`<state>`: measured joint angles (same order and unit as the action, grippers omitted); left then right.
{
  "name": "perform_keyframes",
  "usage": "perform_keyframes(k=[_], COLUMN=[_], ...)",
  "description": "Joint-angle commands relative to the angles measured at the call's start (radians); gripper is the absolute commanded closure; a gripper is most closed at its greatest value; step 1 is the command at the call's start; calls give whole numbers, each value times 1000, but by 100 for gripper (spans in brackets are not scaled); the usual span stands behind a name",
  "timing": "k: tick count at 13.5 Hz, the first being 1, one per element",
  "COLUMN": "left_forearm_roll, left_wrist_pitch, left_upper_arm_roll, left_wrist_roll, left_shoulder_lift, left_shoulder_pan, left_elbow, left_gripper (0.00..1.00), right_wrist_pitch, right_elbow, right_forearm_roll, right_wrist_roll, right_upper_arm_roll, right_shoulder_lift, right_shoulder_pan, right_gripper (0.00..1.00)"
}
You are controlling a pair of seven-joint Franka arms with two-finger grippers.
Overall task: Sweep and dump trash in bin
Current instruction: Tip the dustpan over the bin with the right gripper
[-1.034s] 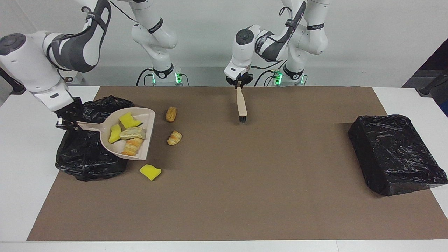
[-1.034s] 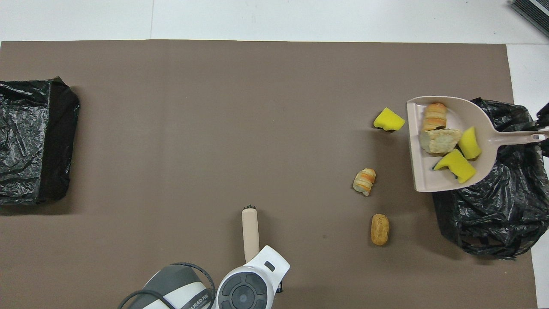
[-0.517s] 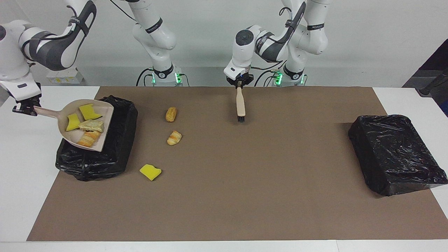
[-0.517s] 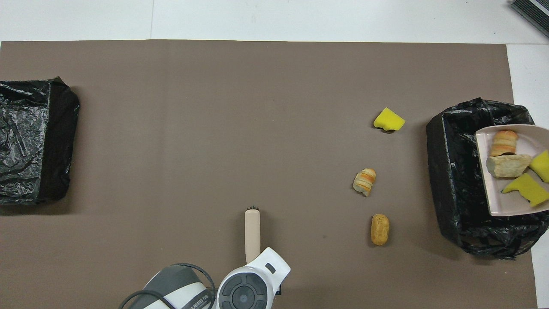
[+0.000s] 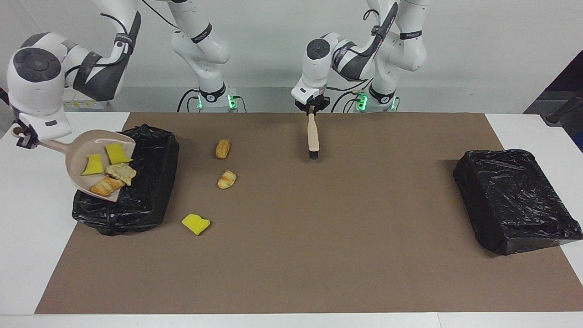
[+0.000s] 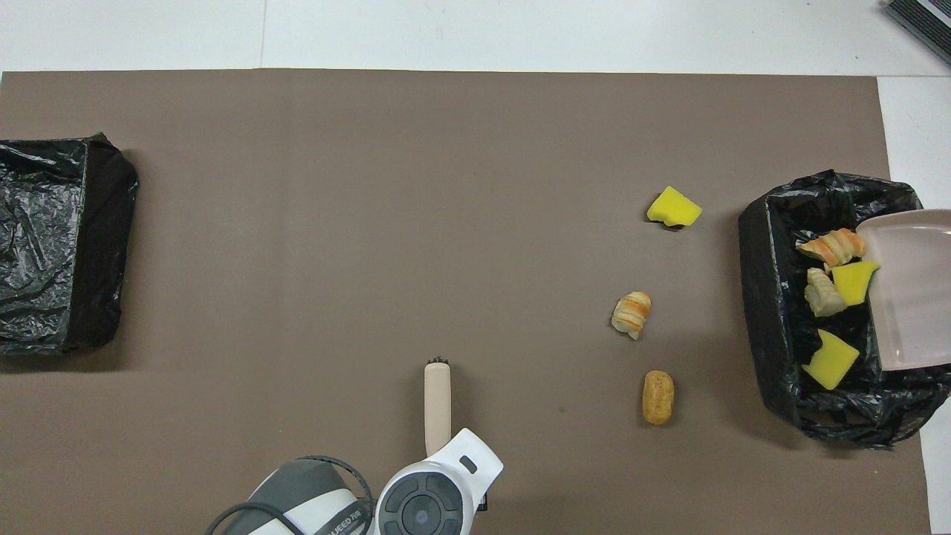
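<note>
My right gripper should put the dustpan down on the mat's middle [image 6: 449, 218] and take the brush, because my left gripper is holding the brush far from the loose pieces [image 6: 632, 315].
My right gripper [image 5: 23, 136] is shut on the handle of the beige dustpan [image 5: 77, 157], which is tilted steeply over the black-lined bin [image 5: 145, 200]. Two yellow sponge chunks [image 5: 119, 153], a bread piece [image 5: 120, 172] and a croissant [image 5: 105, 186] slide off its lip; in the overhead view they [image 6: 821, 293] are over the bin [image 6: 765, 297] beside the dustpan [image 6: 914, 297]. On the mat lie a yellow sponge [image 5: 196, 223] [image 6: 673, 207], a croissant [image 5: 227, 179] [image 6: 631, 313] and a bread roll [image 5: 222, 148] [image 6: 658, 397]. My left gripper [image 5: 311, 108] is shut on the brush [image 5: 313, 136] [image 6: 437, 401], bristles down, waiting.
A second bin covered in black bag [image 5: 514, 200] [image 6: 52, 245] stands at the left arm's end of the brown mat [image 5: 319, 237]. The three loose pieces lie between the brush and the bin at the right arm's end.
The right gripper has raised the dustpan and moved it further over the bin and tipped it steeper; the four pieces have slid to its lip. The left arm and brush have barely moved.
</note>
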<state>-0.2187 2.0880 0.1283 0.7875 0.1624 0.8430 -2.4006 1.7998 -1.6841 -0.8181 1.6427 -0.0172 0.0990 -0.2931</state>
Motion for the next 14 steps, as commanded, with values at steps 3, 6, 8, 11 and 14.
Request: perform_keyframes(k=[3,6,8,11,14], left_forearm_roll=[-13,-33,-92,-134,-134], left_wrist_pitch=[13,32,46,55,49], left_upper_arm_roll=[-13,-13,-13,-13,-15], left_wrist_roll=[-7,21,21,18,30], left_shoulder_lift=[61,69,69,66,58], left_shoulder_pan=[53,112,116,110,108], left_elbow=[-64,-100,-107,-112,-120], left_gripper=[100,100,100,100,85], right_wrist_pitch=[-10,-36,-86,-129,-138], right_elbow=[-16,-16,-25,-31,-34], right_forearm_roll=[133,328,410,494,580], right_wrist_roll=[74,59,-48,-281,-543], right_upper_arm_roll=[14,19,2,-13,-13], right_shoulder_lift=[-107,-113,-119,-120,-114], right_shoulder_pan=[-75,-86,-69,38,150], right_gripper=[100,100,100,100,100])
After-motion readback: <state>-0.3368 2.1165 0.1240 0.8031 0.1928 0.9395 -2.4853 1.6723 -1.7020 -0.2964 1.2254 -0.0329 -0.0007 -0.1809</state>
